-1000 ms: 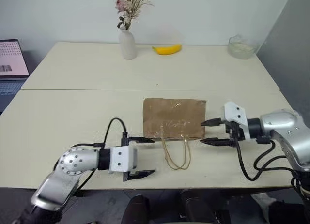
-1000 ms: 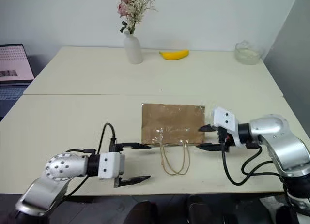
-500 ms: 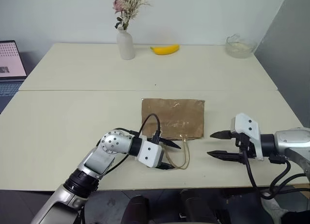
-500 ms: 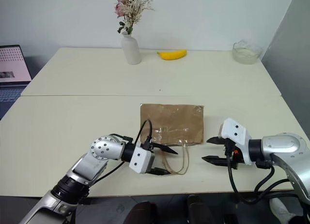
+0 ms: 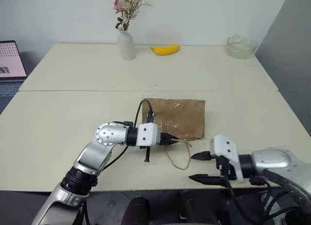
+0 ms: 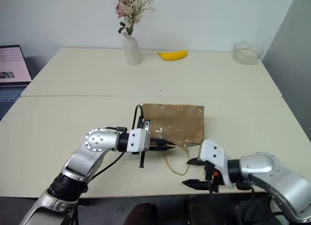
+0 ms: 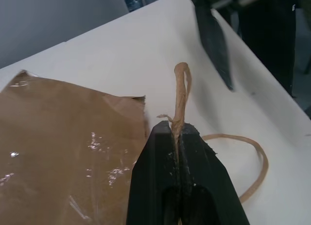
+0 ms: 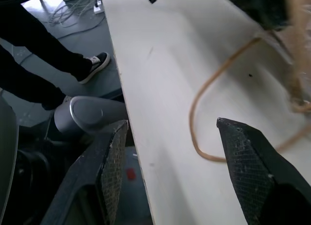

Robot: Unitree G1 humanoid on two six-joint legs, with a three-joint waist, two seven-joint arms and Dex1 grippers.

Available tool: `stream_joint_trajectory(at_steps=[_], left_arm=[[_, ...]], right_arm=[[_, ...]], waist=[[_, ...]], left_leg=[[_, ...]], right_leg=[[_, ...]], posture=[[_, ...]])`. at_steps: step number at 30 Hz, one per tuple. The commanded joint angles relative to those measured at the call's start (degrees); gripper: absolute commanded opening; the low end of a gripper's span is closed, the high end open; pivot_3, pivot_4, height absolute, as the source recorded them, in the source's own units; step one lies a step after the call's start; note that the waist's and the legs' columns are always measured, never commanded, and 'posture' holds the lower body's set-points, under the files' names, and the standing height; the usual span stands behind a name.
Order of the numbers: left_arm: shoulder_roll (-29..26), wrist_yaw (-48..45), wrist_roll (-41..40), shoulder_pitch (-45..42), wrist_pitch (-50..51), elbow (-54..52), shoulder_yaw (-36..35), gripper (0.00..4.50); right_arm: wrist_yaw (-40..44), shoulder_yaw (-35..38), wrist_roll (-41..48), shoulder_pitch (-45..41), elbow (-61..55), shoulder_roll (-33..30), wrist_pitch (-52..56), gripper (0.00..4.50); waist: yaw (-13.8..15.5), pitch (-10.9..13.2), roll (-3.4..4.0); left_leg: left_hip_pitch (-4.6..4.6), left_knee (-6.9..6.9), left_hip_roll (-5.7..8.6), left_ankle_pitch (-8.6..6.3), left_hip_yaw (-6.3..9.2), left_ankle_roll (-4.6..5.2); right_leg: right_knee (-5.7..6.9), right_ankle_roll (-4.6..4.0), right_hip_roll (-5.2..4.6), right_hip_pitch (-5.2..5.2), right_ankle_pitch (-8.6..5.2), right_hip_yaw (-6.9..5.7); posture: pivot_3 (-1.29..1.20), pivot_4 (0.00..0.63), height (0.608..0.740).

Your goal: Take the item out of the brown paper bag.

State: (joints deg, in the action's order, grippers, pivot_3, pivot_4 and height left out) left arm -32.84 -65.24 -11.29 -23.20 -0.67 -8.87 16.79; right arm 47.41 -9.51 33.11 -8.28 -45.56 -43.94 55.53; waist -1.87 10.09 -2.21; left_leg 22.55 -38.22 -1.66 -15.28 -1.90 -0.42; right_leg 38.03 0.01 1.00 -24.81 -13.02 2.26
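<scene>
I should lift the twine handle over the bag [image 5: 177, 115] with my left gripper before my right gripper reaches in, because the brown paper bag's opening [image 5: 193, 138] is lying flat at its near edge.
The brown paper bag [image 5: 180, 115] lies flat and creased in the middle of the near table. My left gripper [image 5: 177, 140] sits at the bag's near edge, shut on one twine handle [image 7: 181, 89], which sticks up from between the black fingertips. The other twine loop [image 5: 181, 159] lies slack on the table in front of the bag. My right gripper [image 5: 198, 166] is open with nothing in it, near the table's front edge, just right of that loose loop [image 8: 214, 113]. The item is hidden.
At the back of the far table stand a white vase with dried flowers [image 5: 126, 44], a yellow banana [image 5: 165, 50] and a glass bowl [image 5: 240, 46]. A laptop [image 5: 9, 60] sits at the far left. The table's front edge [image 8: 131, 152] lies under my right gripper.
My left gripper has swung in to the bag's near edge and shut on a twine handle. My right gripper has drawn back left to the front edge, still open.
</scene>
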Motion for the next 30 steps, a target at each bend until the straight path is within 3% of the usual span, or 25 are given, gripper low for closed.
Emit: stream_joint_trajectory(at_steps=[1,9,12,18,19,26,30], left_arm=[[-0.5,1.0,-0.4,-0.2,0.0,-1.9,-1.9,0.03],[-0.5,2.1,-0.4,-0.5,0.4,-1.9,-2.4,0.03],[-0.2,3.1,-0.6,-0.9,0.5,-1.7,-3.0,0.0],[2.8,7.6,-4.3,-4.6,9.4,-2.6,-5.4,0.0],[3.7,9.0,-5.5,-5.9,12.4,-2.9,-6.1,0.0],[11.5,23.4,-10.6,-18.9,29.0,1.2,-14.0,0.0],[13.6,29.0,-11.4,-26.4,31.7,6.6,-18.6,0.0]], right_arm=[[-4.0,-6.9,-3.9,-3.9,4.7,4.6,-1.5,3.07],[-6.9,-15.7,-11.3,-7.3,14.3,9.8,-4.4,3.07],[-7.2,-16.2,-12.4,-7.0,15.0,10.5,-4.9,2.41],[-8.4,-18.5,-16.5,-5.5,14.9,9.4,-6.8,0.18],[-8.6,-19.1,-17.6,-5.1,15.0,8.9,-7.5,0.02],[-8.6,-21.9,-22.4,-2.8,15.2,6.9,-11.2,0.02],[-8.2,-22.8,-24.8,-1.6,15.8,5.9,-13.0,0.02]], waist=[[0.0,0.0,-0.01],[0.2,0.0,-0.02],[0.2,0.0,-0.03],[0.2,0.0,-0.03],[0.2,0.0,-0.05],[0.2,-0.1,-0.1],[0.2,-0.1,-0.11]], left_leg=[[-0.03,0.0,0.0,0.0,0.01,0.0],[0.02,0.0,0.03,0.0,0.01,0.0],[0.01,0.0,0.02,0.0,0.01,0.0],[0.01,-0.02,0.01,0.0,0.03,0.0],[0.02,-0.03,0.02,0.0,0.05,0.0],[-0.06,-0.09,0.05,0.0,0.13,0.0],[-0.11,-0.11,0.08,0.0,0.15,0.0]], right_leg=[[0.02,0.0,0.0,0.02,0.0,0.01],[-0.04,-0.01,-0.02,0.03,-0.01,-0.01],[-0.02,0.0,-0.02,0.03,-0.01,-0.02],[-0.01,0.0,-0.02,0.03,-0.01,-0.04],[0.0,0.0,-0.02,0.04,0.0,-0.06],[-0.03,0.03,0.02,0.21,0.0,-0.12],[-0.04,0.05,0.04,0.29,-0.01,-0.14]], posture=[[0.0,0.15,0.74],[0.0,0.15,0.74],[0.0,0.15,0.74],[0.0,0.15,0.74],[0.0,0.15,0.74],[0.0,0.15,0.74],[0.0,0.15,0.74]])
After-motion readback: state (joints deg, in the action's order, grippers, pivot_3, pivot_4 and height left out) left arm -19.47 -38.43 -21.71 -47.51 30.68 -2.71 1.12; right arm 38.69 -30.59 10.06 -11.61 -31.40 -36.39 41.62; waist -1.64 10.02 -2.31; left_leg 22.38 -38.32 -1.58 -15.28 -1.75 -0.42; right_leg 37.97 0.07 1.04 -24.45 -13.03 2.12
